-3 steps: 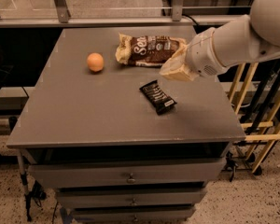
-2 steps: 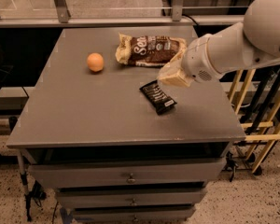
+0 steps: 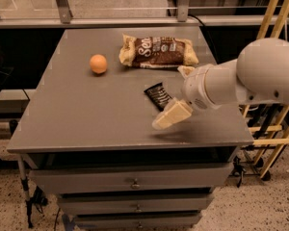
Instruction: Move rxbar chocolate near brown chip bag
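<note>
My gripper has its open fingers on either side of the rxbar chocolate (image 3: 158,92). It should go on down and close across the bar's narrow width (image 3: 165,102).
The rxbar chocolate (image 3: 157,95), a small black bar with white lettering, lies flat on the grey table (image 3: 86,114) right of centre. The brown chip bag (image 3: 156,52) lies at the back of the table, apart from the bar. My gripper (image 3: 171,99) hangs over the bar's right end and is open. One pale finger (image 3: 171,115) points to the front left just below the bar. The other finger (image 3: 186,71) shows near the bag's lower right corner. The white arm hides the bar's right end.
A round orange fruit (image 3: 98,63) sits left of the bag. The table's right edge (image 3: 238,124) runs under my arm. Yellow wooden frames (image 3: 274,129) stand to the right of the table. Drawers (image 3: 135,183) are below the tabletop.
My gripper has moved from beside the bag toward the front, down over the bar's right end, and its fingers now stand apart. The bar, the bag and the orange have not moved.
</note>
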Tool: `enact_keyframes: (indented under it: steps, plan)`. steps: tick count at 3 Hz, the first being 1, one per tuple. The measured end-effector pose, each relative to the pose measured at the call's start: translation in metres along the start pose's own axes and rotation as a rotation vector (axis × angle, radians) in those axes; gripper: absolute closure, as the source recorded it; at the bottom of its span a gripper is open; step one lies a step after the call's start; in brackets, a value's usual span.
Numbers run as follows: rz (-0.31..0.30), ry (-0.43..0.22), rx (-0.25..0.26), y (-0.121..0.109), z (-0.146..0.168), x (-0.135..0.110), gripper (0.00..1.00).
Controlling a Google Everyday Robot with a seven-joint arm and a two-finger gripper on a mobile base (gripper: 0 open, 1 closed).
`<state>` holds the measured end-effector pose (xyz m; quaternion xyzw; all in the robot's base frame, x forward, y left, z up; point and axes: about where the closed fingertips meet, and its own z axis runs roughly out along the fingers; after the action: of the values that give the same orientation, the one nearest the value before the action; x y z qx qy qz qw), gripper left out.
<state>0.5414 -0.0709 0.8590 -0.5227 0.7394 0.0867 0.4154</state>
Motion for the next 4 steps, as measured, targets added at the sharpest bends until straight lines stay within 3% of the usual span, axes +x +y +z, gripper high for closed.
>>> enact_keyframes:
  steps: [2,4]
  plan:
    - [0.097,0.055,0.017,-0.005,0.04,0.017,0.0]
    - [0.117,0.057,0.014,-0.007,0.043,0.016,0.37]
